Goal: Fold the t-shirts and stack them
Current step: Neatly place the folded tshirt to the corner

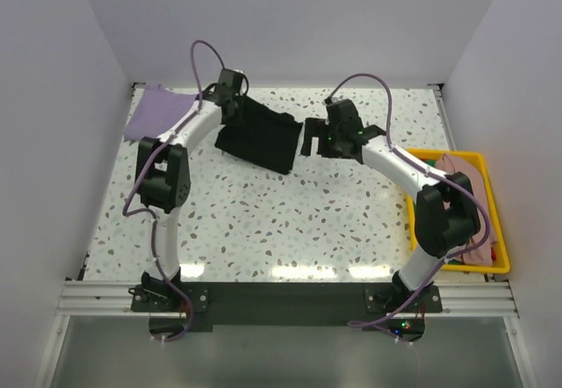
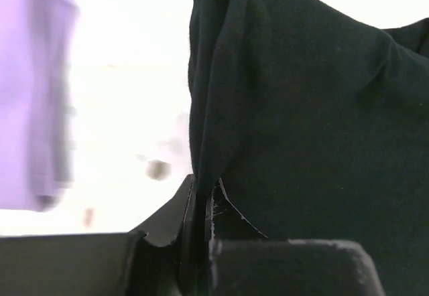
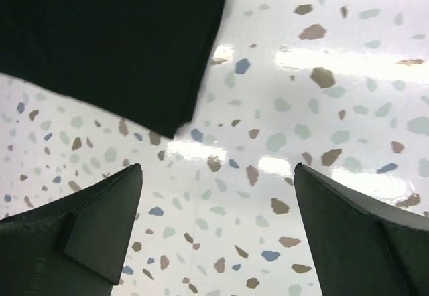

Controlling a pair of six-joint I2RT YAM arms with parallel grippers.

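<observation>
The folded black t-shirt is in my left gripper, held by the edge facing the lavender t-shirt. I should keep carrying it across until the edges of the two t-shirts line up.
A black t-shirt lies folded near the middle of the speckled table. My left gripper is at its far left edge, shut on a pinch of the black cloth. In the left wrist view the black t-shirt rises in a fold from between the closed tips of the left gripper. A lavender t-shirt lies flat at the far left and shows as a blurred lavender t-shirt. My right gripper hovers open just right of the black shirt, and in its own view the right gripper holds nothing, with the black t-shirt's corner ahead of it.
A yellow bin stands at the table's right edge with pink cloth in it, partly behind my right arm. White walls close in the back and both sides. Bare speckled table lies in front of the black shirt.
</observation>
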